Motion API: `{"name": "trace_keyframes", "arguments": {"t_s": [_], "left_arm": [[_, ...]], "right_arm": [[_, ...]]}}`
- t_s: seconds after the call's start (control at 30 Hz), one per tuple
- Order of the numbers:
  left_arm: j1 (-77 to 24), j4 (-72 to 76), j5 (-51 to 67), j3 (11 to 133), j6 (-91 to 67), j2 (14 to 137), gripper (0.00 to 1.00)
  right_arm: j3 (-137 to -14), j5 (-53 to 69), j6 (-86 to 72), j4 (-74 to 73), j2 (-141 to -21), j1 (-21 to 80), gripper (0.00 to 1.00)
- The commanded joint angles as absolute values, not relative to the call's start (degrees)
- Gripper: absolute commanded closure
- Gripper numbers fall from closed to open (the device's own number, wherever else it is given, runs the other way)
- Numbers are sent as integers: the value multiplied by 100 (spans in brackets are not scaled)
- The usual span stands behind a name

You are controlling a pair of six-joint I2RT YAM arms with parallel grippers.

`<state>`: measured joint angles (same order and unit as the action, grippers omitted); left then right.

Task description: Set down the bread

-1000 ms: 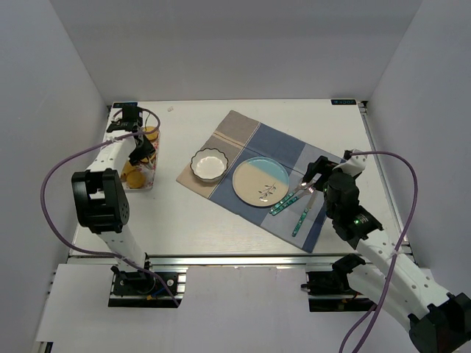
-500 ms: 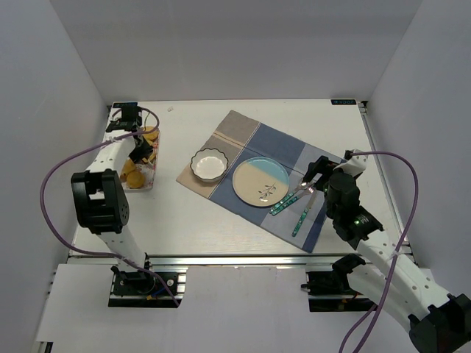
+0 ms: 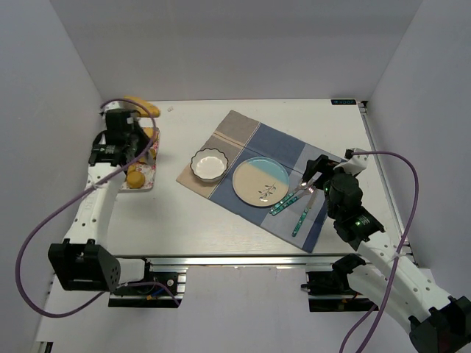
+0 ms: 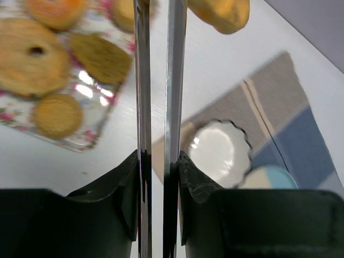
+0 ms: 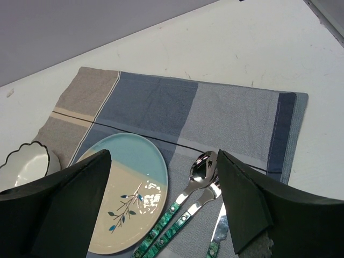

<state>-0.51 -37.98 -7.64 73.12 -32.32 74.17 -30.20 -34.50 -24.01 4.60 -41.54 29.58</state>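
Observation:
My left gripper should go to the blue and beige plate [image 3: 260, 182] next and let go there, because the bread [image 3: 143, 106] is clear of the tray and the plate is empty.
The bread [image 3: 142, 106], a long golden-brown roll, hangs in the air above the far end of the floral tray [image 3: 147, 184], held by my left gripper [image 3: 135, 115]. In the left wrist view the thin metal fingers [image 4: 141, 80] stand almost together and the bread [image 4: 220, 12] shows at the top beside their tips. The blue and beige plate [image 3: 260, 181] lies on the placemat [image 3: 243, 132], well to the right of the bread; it also shows in the right wrist view [image 5: 123, 199]. My right gripper [image 3: 315, 170] is open and empty above the cutlery [image 3: 294, 200].
The tray holds a ring donut [image 4: 29, 51], round buns [image 4: 58, 114] and a flat brown piece [image 4: 102, 56]. A white scalloped bowl [image 3: 208, 164] sits left of the plate. A spoon [image 5: 201, 169], a fork and a knife lie right of the plate.
My left arm has risen out of the tray with the bread in its fingers and swung towards the back left. The right arm has not moved.

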Motion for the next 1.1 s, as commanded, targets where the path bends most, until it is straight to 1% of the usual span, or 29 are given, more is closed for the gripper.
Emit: {"name": "trace_keyframes", "arguments": {"t_s": [0.0,0.03,0.07,0.13,0.17,0.27,0.37,0.53,0.6,0.63,0.7,0.73,0.77,0.83,1.03,1.07], "left_arm": [[-1227,-3157,-299,6988,-3077,7190,81],[-1552,-3060,-273,6909,-3024,7189,81],[-2139,-2937,-11,6743,-2980,7224,81],[-2617,-2612,429,6584,-2953,7408,81],[-3080,-2532,605,6496,-2944,7496,81],[-3916,-2347,580,6504,-2883,7988,80],[-4288,-2417,580,6706,-2856,8559,80],[-4508,-2443,659,6838,-2892,9122,79],[-4570,-2557,563,6873,-2892,9176,73],[-4596,-2619,493,6882,-2865,9176,62],[-4588,-2733,361,6899,-2874,9132,54],[-4588,-2751,308,6899,-2874,9114,46],[-4597,-2777,299,6908,-2883,9097,43],[-4597,-2803,316,6934,-2865,9105,40],[-4597,-3005,115,7075,-2865,9062,40],[-4597,-3154,-190,7145,-2874,9027,36]], "right_arm": [[-3155,-3691,-2496,554,-4096,2936,15],[-3173,-3726,-2513,510,-4096,2936,15],[-3182,-3761,-2514,475,-4104,2927,15],[-3164,-3779,-2557,440,-4104,2927,15],[-3164,-3779,-2601,396,-4104,2927,15],[-3120,-3832,-2680,352,-4096,2927,15],[-3094,-3858,-2698,317,-4069,2927,15],[-3059,-3981,-2725,229,-4008,2918,15],[-3050,-4025,-2733,229,-3990,2918,15],[-3059,-4034,-2725,229,-3982,2918,15],[-3041,-4025,-2725,220,-3973,2918,15],[-3024,-4025,-2733,228,-3964,2918,15],[-3023,-4025,-2733,237,-3964,2918,15],[-3023,-4025,-2725,220,-3964,2918,15],[-3015,-4025,-2725,202,-3876,2918,15],[-2997,-4034,-2725,211,-3867,2918,15]]}}
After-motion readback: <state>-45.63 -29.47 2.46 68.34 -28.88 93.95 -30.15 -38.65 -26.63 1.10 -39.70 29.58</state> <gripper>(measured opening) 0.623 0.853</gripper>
